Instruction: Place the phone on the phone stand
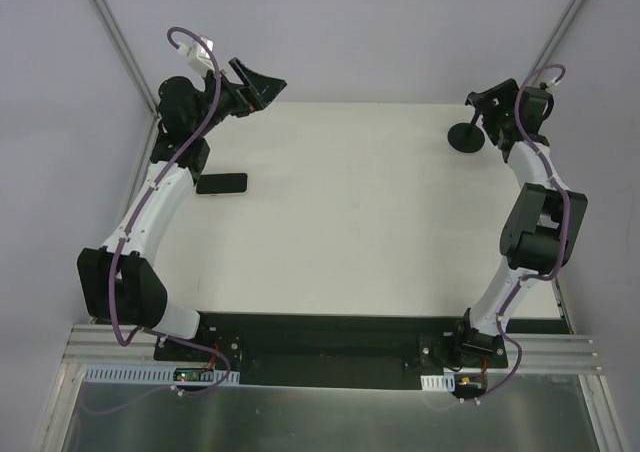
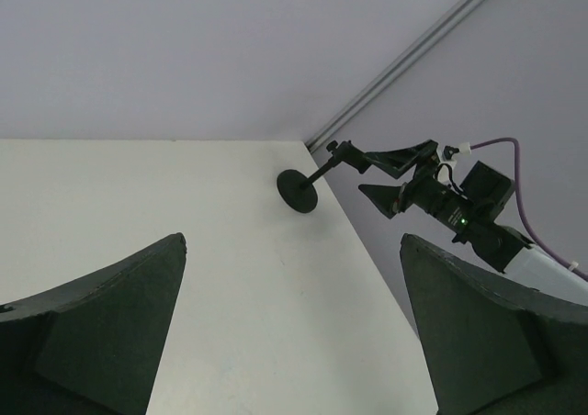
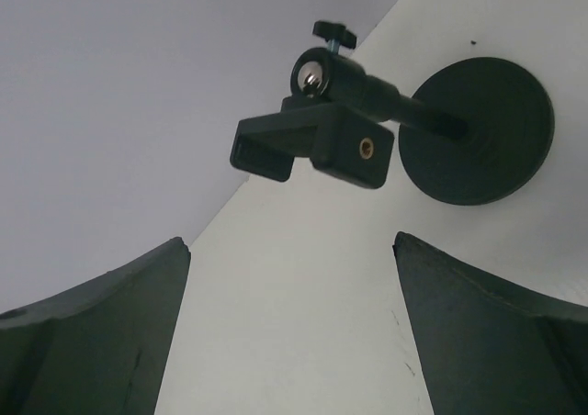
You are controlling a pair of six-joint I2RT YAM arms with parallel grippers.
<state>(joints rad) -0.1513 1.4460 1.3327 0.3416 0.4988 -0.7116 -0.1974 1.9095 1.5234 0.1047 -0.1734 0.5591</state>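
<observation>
My right gripper keeps moving in until its fingers close on the clamp head's bracket (image 3: 347,147), because the phone stand's clamp head (image 3: 323,103) faces the gap between its open fingers.
The phone (image 1: 222,183) lies flat, black screen up, at the table's left edge beside my left arm. The black phone stand (image 1: 466,138) sits at the far right of the table, with round disc base, stem and knobbed clamp head; it also shows in the right wrist view (image 3: 367,130) and small in the left wrist view (image 2: 299,191). My left gripper (image 1: 258,82) is open and empty, raised over the far left corner, away from the phone. My right gripper (image 1: 487,100) is open and empty, just to the right of the stand's clamp head.
The white table (image 1: 350,222) ends at a far edge near both grippers. Grey walls and corner posts enclose the back and sides. My right gripper shows across the table in the left wrist view (image 2: 404,172).
</observation>
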